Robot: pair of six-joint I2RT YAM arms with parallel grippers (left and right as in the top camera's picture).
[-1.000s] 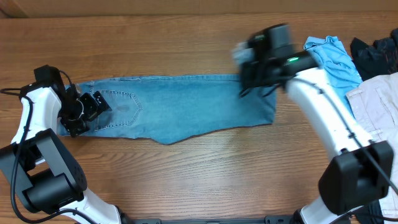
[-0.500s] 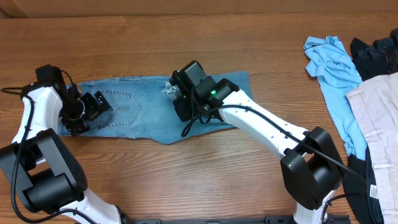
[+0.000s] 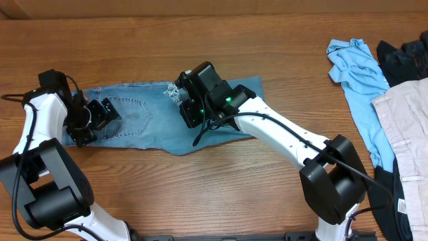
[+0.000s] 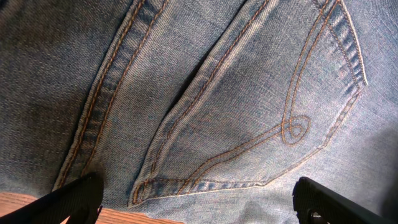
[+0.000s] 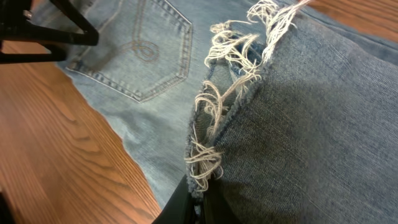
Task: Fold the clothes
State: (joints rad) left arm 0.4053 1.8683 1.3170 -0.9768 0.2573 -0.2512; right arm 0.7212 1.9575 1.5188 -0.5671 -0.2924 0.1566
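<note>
The waistband end will bunch up and gape open when the robot lifts it, because the denim (image 3: 127,118) around the back pocket is soft and loose.
The light-wash denim jeans (image 3: 150,120) lie flat across the table's left half. The leg end is folded back over the middle, its frayed hem (image 3: 175,94) near the back pocket. My right gripper (image 3: 189,114) is shut on the frayed hem (image 5: 214,134) and holds the folded leg (image 5: 311,124) over the lower layer. My left gripper (image 3: 85,120) is open at the waistband end, its fingers (image 4: 196,202) spread either side of the stitched back pocket (image 4: 261,118), hovering over the jeans near their edge.
A sky-blue T-shirt (image 3: 358,63) lies at the back right. Beige trousers (image 3: 404,127) and a dark garment (image 3: 404,53) are piled along the right edge. Bare wood (image 3: 200,194) lies in front of the jeans.
My right gripper has carried the leg hem from the right end leftward over the jeans, folding the leg back. The left gripper has stayed put.
</note>
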